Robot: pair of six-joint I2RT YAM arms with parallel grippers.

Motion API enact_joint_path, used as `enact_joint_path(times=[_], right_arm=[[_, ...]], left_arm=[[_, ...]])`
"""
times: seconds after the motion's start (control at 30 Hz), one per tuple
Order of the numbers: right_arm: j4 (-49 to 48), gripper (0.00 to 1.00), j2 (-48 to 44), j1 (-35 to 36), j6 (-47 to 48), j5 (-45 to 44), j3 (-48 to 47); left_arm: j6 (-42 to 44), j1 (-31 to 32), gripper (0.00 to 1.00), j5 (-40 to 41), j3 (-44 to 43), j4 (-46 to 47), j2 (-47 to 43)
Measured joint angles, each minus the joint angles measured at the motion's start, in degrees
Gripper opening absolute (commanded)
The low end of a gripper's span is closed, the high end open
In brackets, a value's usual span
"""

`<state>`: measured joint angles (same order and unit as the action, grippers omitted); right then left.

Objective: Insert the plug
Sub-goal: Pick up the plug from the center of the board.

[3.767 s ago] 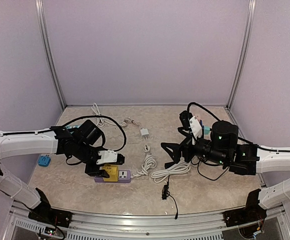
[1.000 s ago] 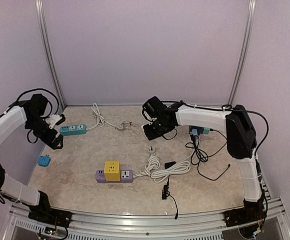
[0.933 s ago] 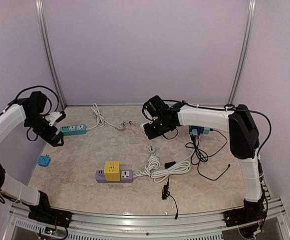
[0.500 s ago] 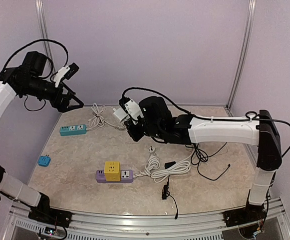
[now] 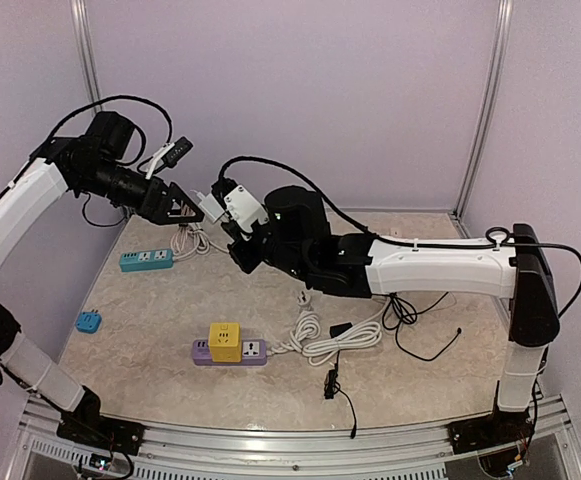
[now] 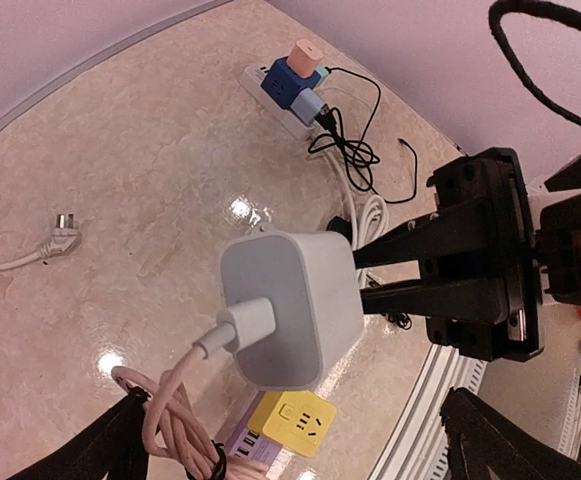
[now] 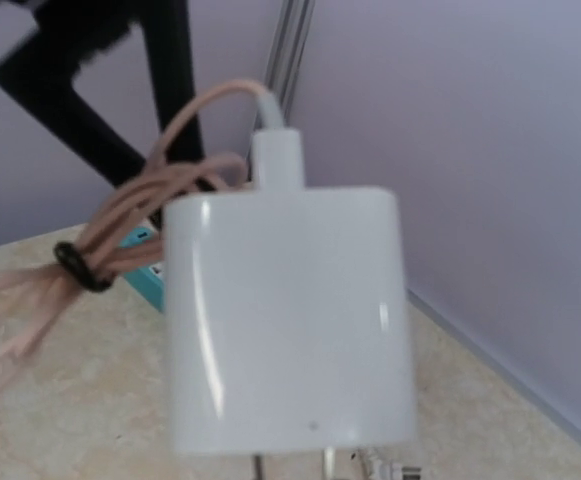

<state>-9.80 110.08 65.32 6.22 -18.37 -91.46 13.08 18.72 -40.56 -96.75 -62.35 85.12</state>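
The teal power strip point(image 5: 146, 260) is lying loose, with its white cable in slack loops point(image 5: 192, 239), so I expect the power strip to turn round when I push it with the plug.
The plug is a white charger block point(image 6: 290, 305) with a bundled pink cable point(image 6: 165, 415), held in the air above the back left of the table. My right gripper point(image 5: 220, 212) is shut on its far end, and its black fingers point(image 6: 405, 232) reach in from the right in the left wrist view. The block point(image 7: 288, 320) fills the right wrist view and hides those fingers. My left gripper point(image 5: 182, 207) is open wide just left of the plug, its fingers point(image 6: 110, 450) on either side below it, not touching. A purple power strip with a yellow cube socket point(image 5: 227, 345) lies on the table.
A teal power strip point(image 5: 147, 260) lies at the back left, and a small blue adapter point(image 5: 88, 321) near the left edge. A coiled white cable point(image 5: 320, 340) and a black plug point(image 5: 332, 383) lie at centre. A strip with blue and pink adapters point(image 6: 295, 85) sits far right.
Both arms have risen off the table. The right arm carried the plug up and to the left. The left arm lifted and swung inward, its open jaws now at the plug.
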Motion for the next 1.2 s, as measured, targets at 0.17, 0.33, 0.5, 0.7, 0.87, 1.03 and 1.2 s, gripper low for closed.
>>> enact_joint_path(times=[0.17, 0.33, 0.5, 0.7, 0.87, 1.03, 1.2], right_arm=[[-1.5, 0.0, 0.1, 1.1, 1.9, -0.5, 0.0], [-2.4, 0.0, 0.6, 1.5, 3.1, -0.6, -0.1], [-2.5, 0.0, 0.7, 1.5, 3.6, -1.1, -0.1], [-2.0, 0.0, 0.9, 1.6, 4.3, -2.2, -0.1], [-1.1, 0.51, 1.4, 1.6, 4.7, -2.5, -0.1], [-2.1, 1.0, 1.5, 1.6, 4.6, -3.4, -0.1], [-2.1, 1.0, 1.0, 1.2, 3.3, -5.7, 1.7]], left_arm=[[-5.3, 0.0, 0.8, -1.4, 1.8, 4.0, 0.0], [-9.0, 0.1, 0.47, -2.9, 1.9, 6.8, 0.3], [-9.6, 0.1, 0.42, -5.5, 1.8, 6.7, 1.4], [-8.6, 0.5, 0.0, -6.6, 0.7, 4.5, 2.7], [-8.0, 0.9, 0.0, -5.3, 0.6, 3.4, 3.3], [-7.8, 1.2, 0.0, 0.1, 0.6, 2.8, 3.3], [-7.7, -4.5, 0.0, 10.1, 0.7, 3.4, 3.3]])
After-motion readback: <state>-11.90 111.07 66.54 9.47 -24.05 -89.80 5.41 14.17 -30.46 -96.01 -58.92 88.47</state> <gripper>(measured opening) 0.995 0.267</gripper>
